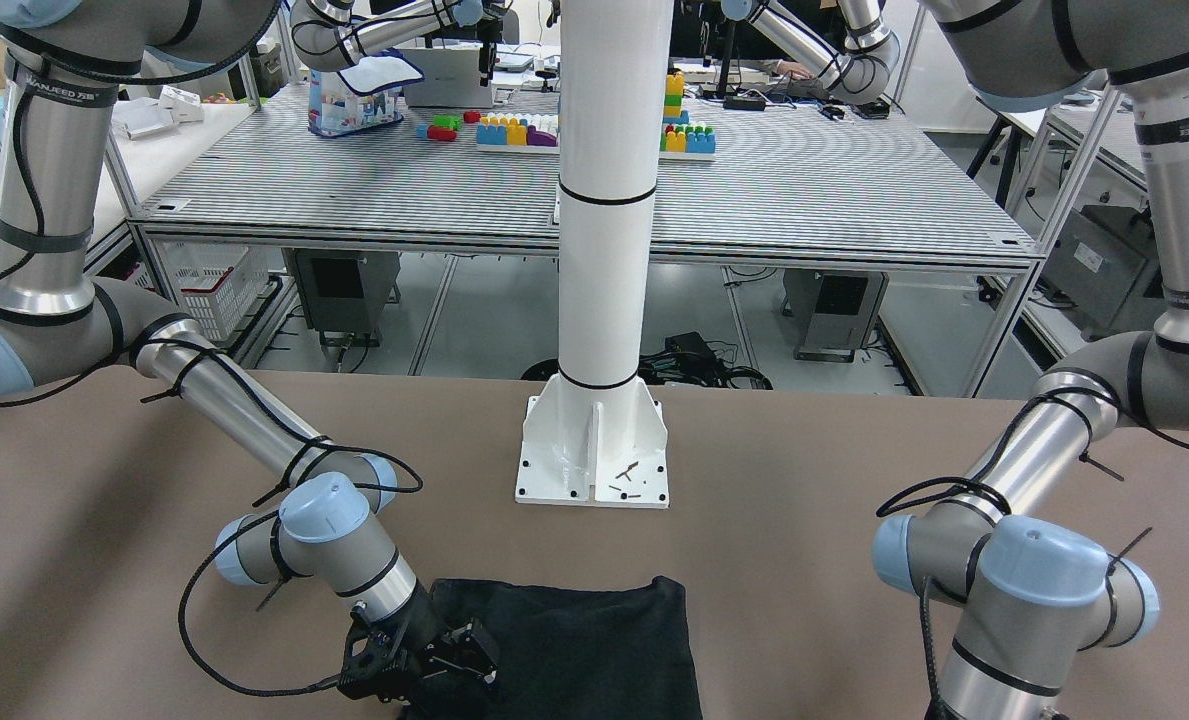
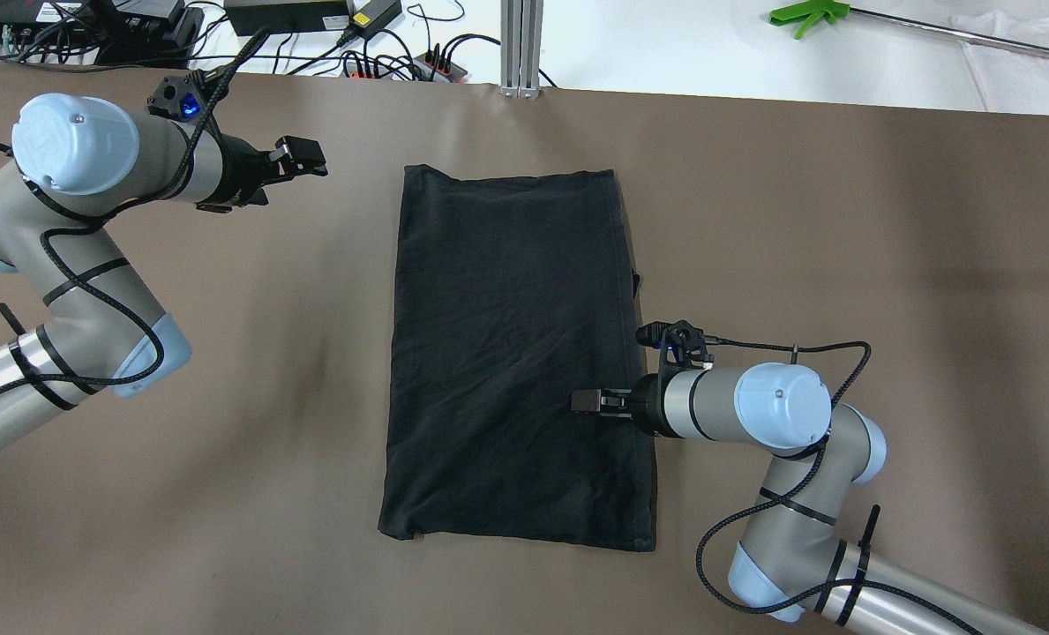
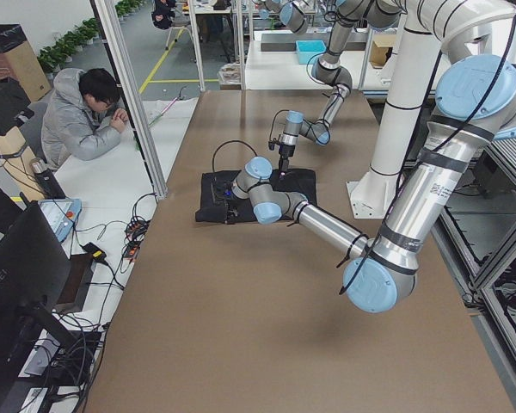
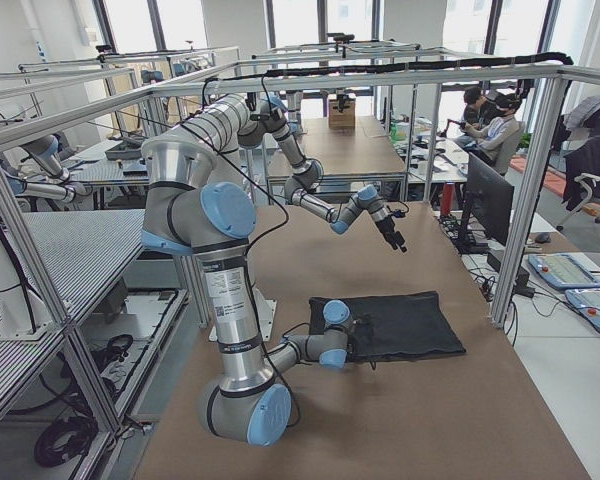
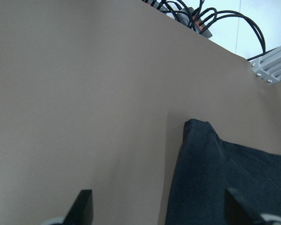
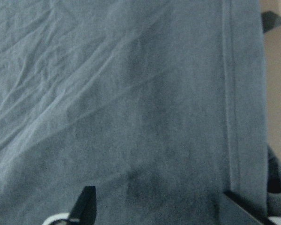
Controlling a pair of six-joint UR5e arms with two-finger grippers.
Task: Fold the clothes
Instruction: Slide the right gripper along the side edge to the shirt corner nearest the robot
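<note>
My gripper will lift the black fabric's near corner (image 1: 452,599), and that corner will hang down in loose folds while the rest stays down, because fine slanting wrinkles (image 6: 61,96) show limp cloth.
The clothes (image 2: 506,353) are one black rectangle of fabric, spread flat at the table's middle with light wrinkles and a hemmed right edge (image 6: 229,93). My right gripper (image 2: 581,402) hovers low over its right part, just inside the hem. It is open, and the right wrist view shows both fingertips (image 6: 86,201) wide apart above the fabric (image 6: 131,93). My left gripper (image 2: 317,161) hangs open above bare table, left of the cloth's far left corner (image 5: 201,131), holding nothing. The front view shows the right gripper (image 1: 464,665) at the cloth (image 1: 594,640).
A white post on a base plate (image 1: 594,450) stands at the robot's side of the table. Cables and power strips (image 2: 383,62) and an aluminium upright (image 2: 521,44) line the far edge. A person (image 3: 82,120) sits beyond that edge.
</note>
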